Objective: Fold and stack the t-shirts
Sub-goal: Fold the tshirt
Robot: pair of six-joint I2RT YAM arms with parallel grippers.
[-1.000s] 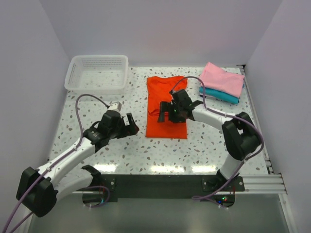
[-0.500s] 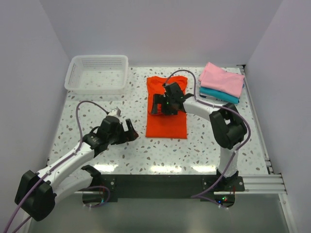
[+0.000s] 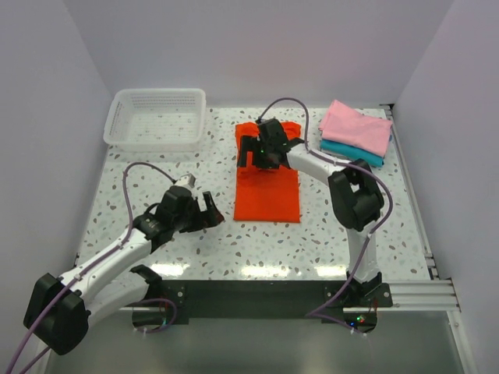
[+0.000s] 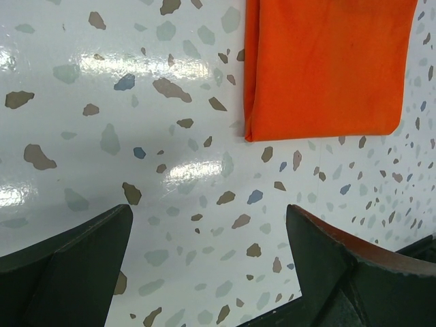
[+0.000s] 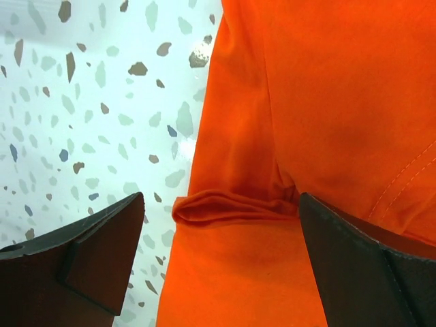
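Observation:
The orange-red t-shirt [image 3: 267,198] is a long way from the table's near edge. The robot's right gripper should grab the near corner [image 3: 298,220] opposite the left gripper and pull the shirt closer.
The bright orange-red t-shirt [image 3: 267,187] lies folded into a long strip in the middle of the table. My right gripper [image 3: 253,153] hovers open over its far left part. In the right wrist view the right gripper [image 5: 221,204] straddles a small bunched ridge of the orange-red t-shirt [image 5: 327,88] at its left edge, with nothing gripped. My left gripper [image 3: 209,210] stands open over bare table, left of the shirt's near corner. In the left wrist view the left gripper [image 4: 208,218] is well short of the orange-red t-shirt [image 4: 327,61]. The pink t-shirt [image 3: 357,127] lies folded on the teal t-shirt [image 3: 352,153] at the far right.
A white mesh basket [image 3: 156,117] stands at the far left corner. Walls close the table on the left, back and right. A metal rail [image 3: 413,195] runs along the right edge.
My right gripper has moved up the orange-red t-shirt toward its far end. The left gripper drew back slightly toward the near left and then stayed still.

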